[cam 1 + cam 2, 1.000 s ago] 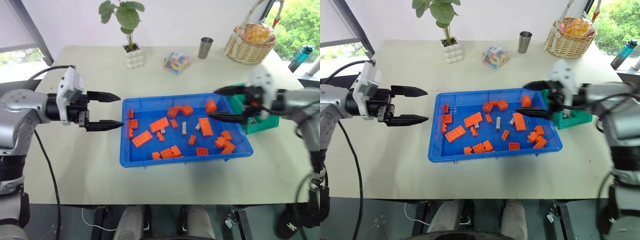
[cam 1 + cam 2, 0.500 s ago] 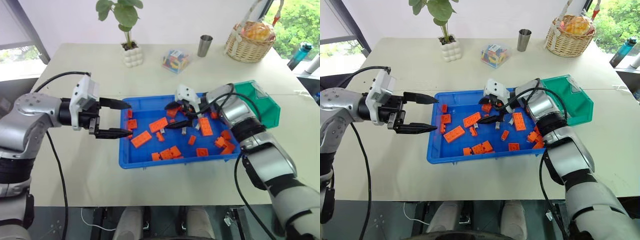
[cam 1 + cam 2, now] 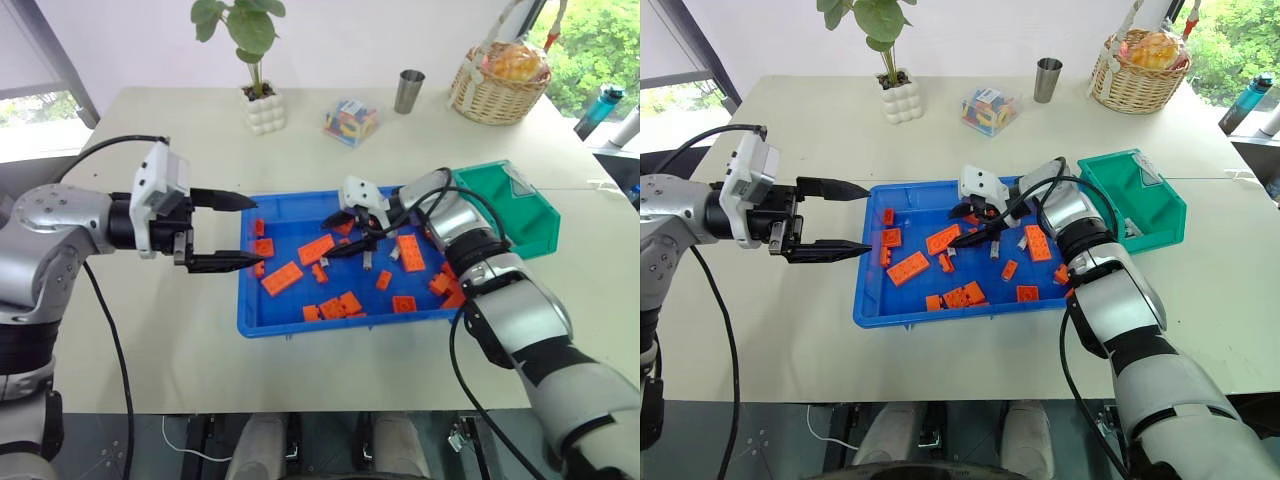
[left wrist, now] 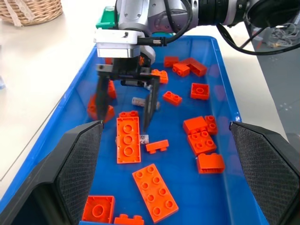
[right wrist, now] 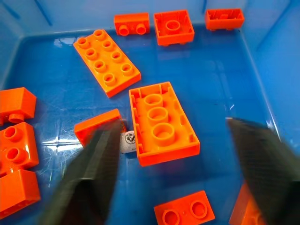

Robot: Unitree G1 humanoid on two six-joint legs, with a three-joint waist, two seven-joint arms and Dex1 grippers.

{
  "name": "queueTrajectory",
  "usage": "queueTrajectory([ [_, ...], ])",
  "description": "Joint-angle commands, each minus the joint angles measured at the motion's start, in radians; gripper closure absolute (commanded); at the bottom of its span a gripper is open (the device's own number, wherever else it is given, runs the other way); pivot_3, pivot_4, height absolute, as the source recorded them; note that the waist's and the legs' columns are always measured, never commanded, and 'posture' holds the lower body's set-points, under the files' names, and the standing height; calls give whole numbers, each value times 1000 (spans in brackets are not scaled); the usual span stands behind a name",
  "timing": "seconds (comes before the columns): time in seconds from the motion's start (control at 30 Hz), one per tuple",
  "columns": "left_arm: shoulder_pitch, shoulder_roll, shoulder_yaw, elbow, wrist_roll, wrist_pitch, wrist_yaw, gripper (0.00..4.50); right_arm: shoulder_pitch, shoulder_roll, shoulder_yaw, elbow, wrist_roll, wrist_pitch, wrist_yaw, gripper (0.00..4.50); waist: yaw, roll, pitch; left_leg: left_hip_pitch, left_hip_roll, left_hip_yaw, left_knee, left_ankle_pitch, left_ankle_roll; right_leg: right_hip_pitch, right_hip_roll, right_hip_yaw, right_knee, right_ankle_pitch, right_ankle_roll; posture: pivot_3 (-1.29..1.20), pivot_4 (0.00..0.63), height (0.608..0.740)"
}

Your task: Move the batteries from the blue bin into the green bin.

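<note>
I should move a large orange brick (image 3: 316, 248) aside with my right gripper before taking the battery with it, because the brick lies over the battery and leaves only its end (image 3: 324, 262) in sight.
The blue bin (image 3: 340, 325) sits mid-table, strewn with orange bricks. Small grey batteries (image 3: 367, 260) lie among them; one (image 4: 138, 100) rests by my right gripper's fingers, and another's end (image 5: 126, 140) peeks out between two bricks. My right gripper (image 3: 340, 235) reaches down into the bin's left half, open, its fingers straddling an orange brick (image 5: 161, 124) with that battery end beside it. My left gripper (image 3: 252, 232) hovers open at the bin's left wall, holding nothing. The green bin (image 3: 535, 215) stands just right of the blue bin.
At the back of the table stand a potted plant (image 3: 265, 110), a clear box of coloured pieces (image 3: 352, 122), a metal cup (image 3: 408, 92) and a wicker basket (image 3: 500, 85). Bare tabletop lies in front of the blue bin.
My right gripper swung left from beside the green bin and dropped into the blue bin, its fingers now over a brick and a battery. The left gripper has moved a little right.
</note>
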Motion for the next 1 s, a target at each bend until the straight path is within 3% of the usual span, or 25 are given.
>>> queueTrajectory([
  [0.03,-13,8,22,-19,-11,-3,5,0,-25,7,-37,-7,1,-15,3,2827,0,0,0,0,0,0,0,0,0,0,0,0,0,0,0,0,150,665],
  [0.13,-28,2,11,-9,-7,-7,7,0,-21,9,-49,-21,3,-9,-5,4309,0,0,0,0,0,0,0,0,0,0,0,0,0,0,0,0,150,665],
  [0.43,-68,-11,-18,24,10,-19,-7,0,18,34,-69,-170,21,56,-11,4309,-3,0,0,0,0,0,0,0,0,0,0,0,1,0,0,0,150,665],
  [0.53,-70,-11,-22,27,13,-23,-11,0,20,24,-72,-179,14,80,-19,3437,-2,0,0,0,0,-1,0,0,0,0,0,0,1,0,0,0,150,665],
  [0.63,-69,-11,-25,25,16,-25,-16,0,29,4,-62,-168,-3,49,-7,2084,-1,0,0,0,-1,-1,0,0,0,0,0,0,0,0,0,0,150,665],
  [0.83,-56,-11,-26,12,19,-25,-22,0,27,0,-59,-128,-10,42,23,2084,-8,0,0,0,-1,-1,0,0,0,0,0,0,1,0,0,0,150,665],
  [0.93,-48,-10,-26,7,22,-30,-20,0,25,9,-58,-103,-21,30,8,1127,-13,0,0,0,-1,-1,0,0,0,0,0,0,1,0,0,0,150,665],
  [1.0,-41,-8,-23,2,21,-30,-20,0,31,14,-51,-94,-36,-4,-7,169,-18,0,0,0,-1,-2,0,0,0,0,0,-1,1,0,0,0,150,665],
])
